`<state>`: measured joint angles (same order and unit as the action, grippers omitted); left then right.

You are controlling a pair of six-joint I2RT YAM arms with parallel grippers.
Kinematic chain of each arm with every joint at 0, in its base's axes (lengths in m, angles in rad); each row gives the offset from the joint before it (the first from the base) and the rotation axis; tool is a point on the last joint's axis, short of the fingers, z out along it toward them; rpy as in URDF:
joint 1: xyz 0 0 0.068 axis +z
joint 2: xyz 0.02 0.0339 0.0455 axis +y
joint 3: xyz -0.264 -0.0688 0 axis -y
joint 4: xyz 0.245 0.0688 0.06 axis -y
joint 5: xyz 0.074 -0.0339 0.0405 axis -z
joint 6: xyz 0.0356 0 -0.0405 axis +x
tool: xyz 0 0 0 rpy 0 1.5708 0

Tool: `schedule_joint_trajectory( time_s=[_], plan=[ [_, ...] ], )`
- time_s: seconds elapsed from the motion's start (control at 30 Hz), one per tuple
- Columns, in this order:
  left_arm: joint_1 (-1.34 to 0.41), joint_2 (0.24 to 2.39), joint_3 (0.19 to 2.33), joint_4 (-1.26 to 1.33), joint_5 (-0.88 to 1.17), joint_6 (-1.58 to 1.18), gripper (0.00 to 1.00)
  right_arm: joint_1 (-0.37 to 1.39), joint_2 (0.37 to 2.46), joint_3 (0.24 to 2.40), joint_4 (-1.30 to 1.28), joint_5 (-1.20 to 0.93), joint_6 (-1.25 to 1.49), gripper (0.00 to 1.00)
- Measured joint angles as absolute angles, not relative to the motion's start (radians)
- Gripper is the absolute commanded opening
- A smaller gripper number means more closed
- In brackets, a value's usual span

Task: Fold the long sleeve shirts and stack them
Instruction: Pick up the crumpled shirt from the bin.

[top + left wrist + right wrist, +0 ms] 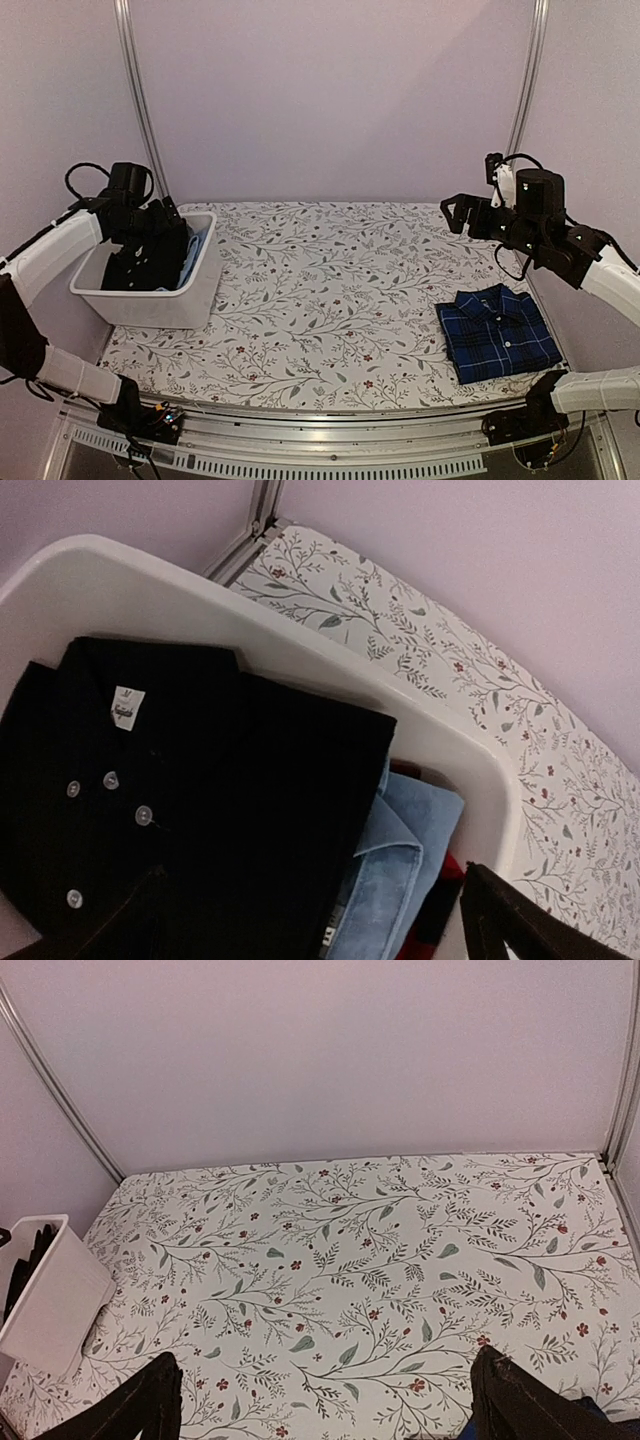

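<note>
My gripper will uncover another shirt hidden underneath when it lifts the black button-up shirt (215, 790), because that shirt spreads wide over layered cloth peeking (395, 865) past its edge.
A navy blue plaid long sleeve shirt (497, 333) lies folded, collar up, on the table's right side; a sliver of it (592, 1416) shows by my right finger. In the white bin (150, 305) lies a black button-up shirt (190, 810) with white buttons, on top of a light blue denim shirt (400, 870) and a red-and-black cloth (437, 905). My left gripper (152, 250) hangs open just over the bin, its fingertips (505, 920) wide apart and empty. My right gripper (458, 215) is raised above the table's back right, open and empty (335, 1422).
The bin (50, 1300) stands at the table's left edge. A floral cloth (320, 290) covers the table. Metal frame posts (140, 100) and lilac walls close in the back and sides. The arm bases (140, 415) sit at the near edge.
</note>
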<state>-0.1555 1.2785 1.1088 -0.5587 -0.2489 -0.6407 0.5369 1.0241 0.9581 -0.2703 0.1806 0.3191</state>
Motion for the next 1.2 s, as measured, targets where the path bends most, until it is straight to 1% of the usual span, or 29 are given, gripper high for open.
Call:
schedule_joint_trajectory(
  time_s=[0.17,0.33,0.37,0.43,0.5,0.67,0.77,0.8,1.03,1.2],
  plan=[
    [-0.044,1.385,1.073,-0.527,-0.168,-0.642,1.00,0.537,1.014,0.958,-0.270,0.174,0.319,0.99],
    [0.003,1.483,1.012,-0.451,-0.074,-0.649,0.99,0.537,0.980,0.955,-0.270,0.171,0.319,0.99],
    [0.007,1.502,1.007,-0.438,-0.059,-0.650,0.97,0.537,0.974,0.955,-0.270,0.169,0.319,0.99],
    [0.012,1.544,1.004,-0.411,-0.036,-0.653,0.90,0.537,0.968,0.954,-0.269,0.165,0.320,0.99],
    [0.014,1.566,1.003,-0.392,-0.033,-0.657,0.79,0.537,0.965,0.954,-0.269,0.159,0.321,0.99],
    [0.019,1.571,0.987,-0.350,-0.038,-0.657,0.25,0.537,0.960,0.950,-0.268,0.141,0.326,0.99],
    [0.023,1.570,0.983,-0.337,-0.049,-0.649,0.02,0.537,0.959,0.947,-0.268,0.132,0.329,0.99],
    [0.023,1.569,0.983,-0.336,-0.054,-0.651,0.00,0.537,0.959,0.946,-0.268,0.128,0.329,0.99],
    [0.022,1.525,0.992,-0.371,-0.082,-0.634,0.00,0.537,0.956,0.945,-0.263,0.118,0.329,0.99],
    [0.010,1.439,1.034,-0.433,-0.136,-0.616,0.00,0.537,0.955,0.945,-0.262,0.117,0.330,0.99]
  ],
)
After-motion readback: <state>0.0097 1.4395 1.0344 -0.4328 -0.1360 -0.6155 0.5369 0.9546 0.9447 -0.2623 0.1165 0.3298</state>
